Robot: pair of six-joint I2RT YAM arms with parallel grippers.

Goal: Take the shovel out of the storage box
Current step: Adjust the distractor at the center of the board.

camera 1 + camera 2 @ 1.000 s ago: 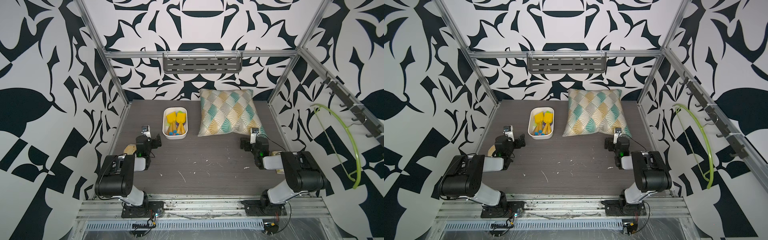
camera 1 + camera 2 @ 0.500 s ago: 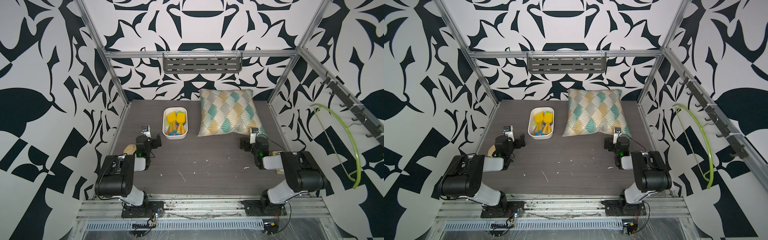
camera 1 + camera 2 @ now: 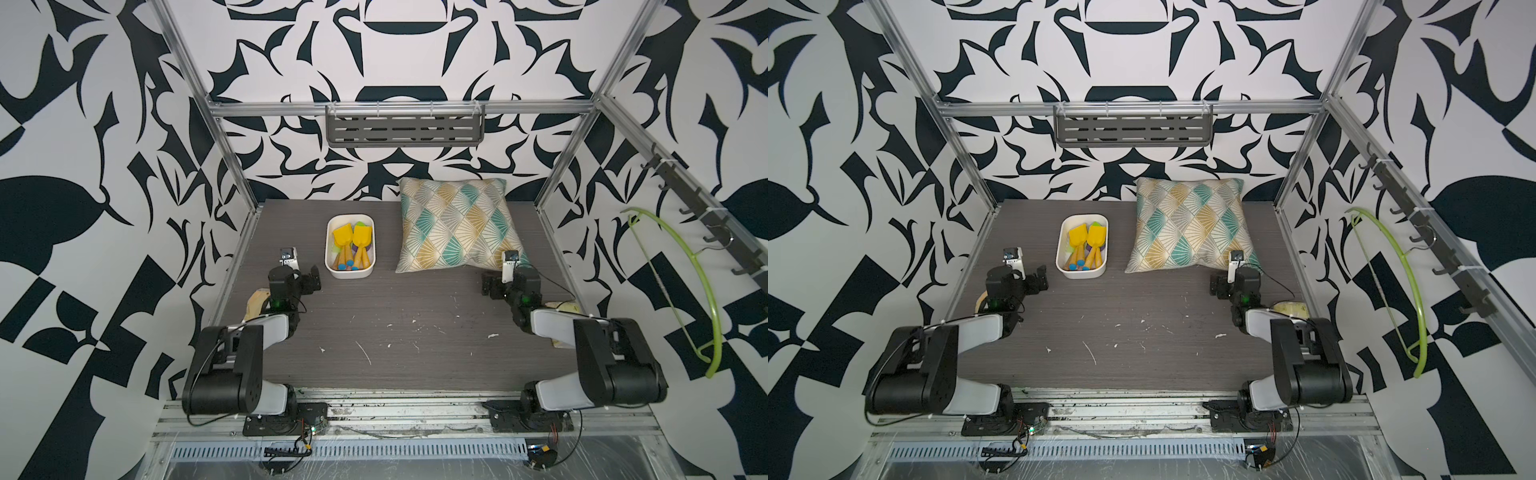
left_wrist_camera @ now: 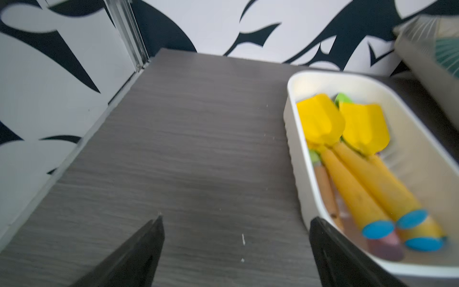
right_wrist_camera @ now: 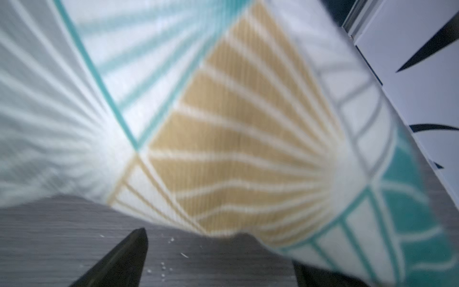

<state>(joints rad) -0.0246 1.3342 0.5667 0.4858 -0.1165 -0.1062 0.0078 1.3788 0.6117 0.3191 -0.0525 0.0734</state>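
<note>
The storage box [image 3: 349, 246] is far back next to the pillow, so the robot's left gripper and right gripper should take hold of its sides [image 3: 328, 244] and pull it closer first.
The storage box [image 3: 350, 273] is a shallow white tub at the back left of the dark table, seen in both top views [image 3: 1082, 272]. Two yellow shovels [image 3: 343, 236] with orange handles and blue end caps lie side by side in it, over other toys. The left wrist view shows the box wall [image 4: 295, 159] and both shovel blades [image 4: 320, 121] close by. My left gripper [image 4: 236, 218] is open and empty, just left of the box's near end [image 3: 311, 279]. My right gripper [image 3: 491, 286] is open at the pillow's near right corner, which covers one finger tip in the right wrist view [image 5: 221, 248].
A patterned pillow [image 3: 457, 224] lies right of the box. A tan object [image 3: 254, 303] sits behind the left arm and a flat yellow packet [image 3: 562, 307] by the right arm. A green hanger [image 3: 702, 282] hangs on the right wall, and a grey shelf [image 3: 405, 131] on the back wall.
</note>
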